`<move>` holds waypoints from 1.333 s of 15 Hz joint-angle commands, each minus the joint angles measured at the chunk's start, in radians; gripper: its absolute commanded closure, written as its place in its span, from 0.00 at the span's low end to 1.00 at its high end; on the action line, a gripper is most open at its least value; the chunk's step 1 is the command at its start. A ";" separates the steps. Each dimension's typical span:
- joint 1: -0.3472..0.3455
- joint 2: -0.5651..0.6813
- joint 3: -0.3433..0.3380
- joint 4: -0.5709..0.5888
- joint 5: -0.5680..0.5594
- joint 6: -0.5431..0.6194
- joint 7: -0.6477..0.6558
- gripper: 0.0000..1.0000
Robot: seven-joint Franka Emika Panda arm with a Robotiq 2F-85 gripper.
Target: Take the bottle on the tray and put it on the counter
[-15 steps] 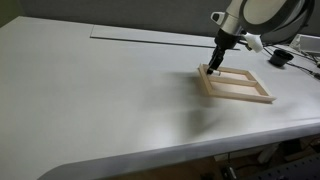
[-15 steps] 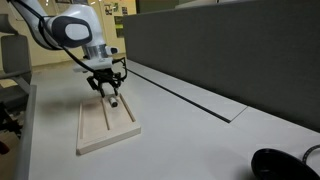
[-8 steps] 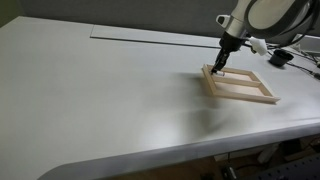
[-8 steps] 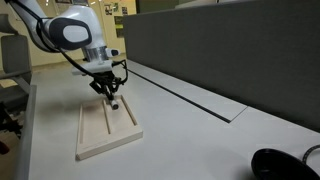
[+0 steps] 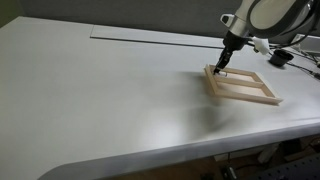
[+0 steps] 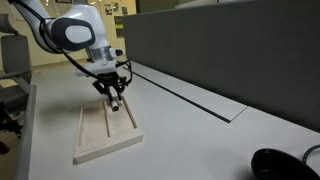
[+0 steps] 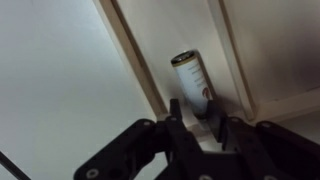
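Observation:
My gripper should open, close deeper around the bottle's body [image 7: 192, 77] and then lift the bottle out of the tray, because its fingers touch only the bottle's near end [image 7: 204, 101].
The battery [image 7: 192, 78], small, white and dark-marked, lies in the tray along one of its wooden rails [image 7: 135, 60]. My gripper [image 7: 195, 108] reaches down over it, and its black fingers [image 7: 176, 112] press the battery's near end from both sides. In both exterior views the gripper [image 5: 220, 68] [image 6: 115, 99] hangs low over the far end of the light-wood tray [image 5: 240, 97] [image 6: 105, 148]. The tray rests on the off-white counter [image 5: 110, 90] [image 6: 190, 130]. The fingers hide most of the battery in the exterior views.
A long thin dark slot [image 5: 150, 36] [image 6: 190, 95] runs across the counter behind the tray. A dark partition wall [image 6: 220, 50] stands along the counter's far side. A black round object [image 6: 280, 165] sits at one corner. Cables and equipment [image 5: 290, 55] lie beyond the tray.
The jaws have closed in around the battery. The gripper has shifted slightly sideways, and the tray has slid a little across the counter with it.

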 commanded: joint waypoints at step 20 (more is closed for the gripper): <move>-0.042 -0.049 0.001 0.092 -0.023 -0.079 0.000 0.93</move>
